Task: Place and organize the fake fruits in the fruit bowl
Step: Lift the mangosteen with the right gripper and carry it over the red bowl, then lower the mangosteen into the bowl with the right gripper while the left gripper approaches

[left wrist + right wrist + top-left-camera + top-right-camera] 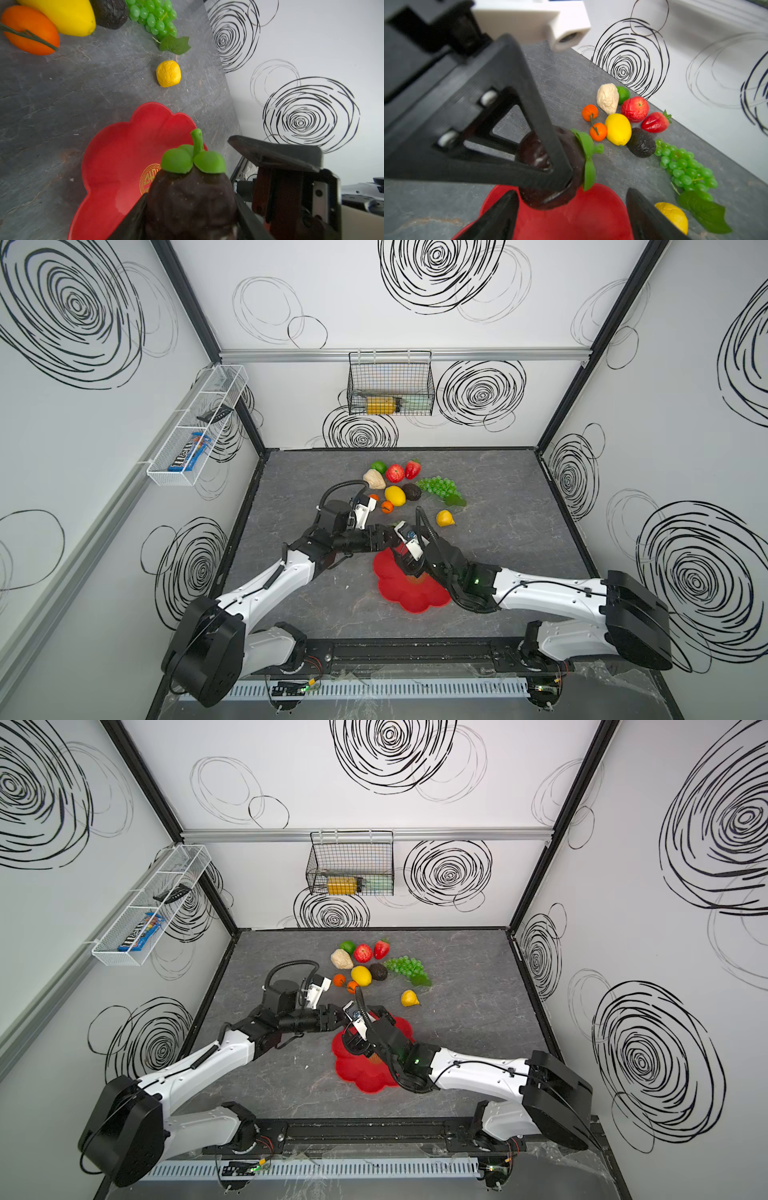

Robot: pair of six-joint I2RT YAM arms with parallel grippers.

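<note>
The green leafy cap (588, 154) points past the fingers of my right gripper. My left gripper should turn the dark fruit's cap (193, 159) toward my right gripper before my right gripper takes the fruit.
My left gripper (191, 209) is shut on a dark fruit with a green leafy cap (191, 195), held just above the fruit bowl (116, 158). The bowl is a red scalloped dish (415, 597) with a gold emblem. My right gripper (571, 214) stands open over the bowl, just beside that fruit (572, 143), with nothing between its fingers. In both top views the two grippers meet over the bowl's far edge. Other fake fruits lie behind on the table: a lemon (395, 495), an avocado (412, 492), grapes (440, 487), two oranges (387, 507) and an apple (395, 473).
A small yellow fruit (444, 518) lies behind the bowl, toward its right side. A lime (378, 467), a strawberry (412, 469) and a beige lump (374, 480) sit at the back. A black wire basket (390, 385) hangs on the rear wall and a white mesh tray (199, 427) on the left wall.
</note>
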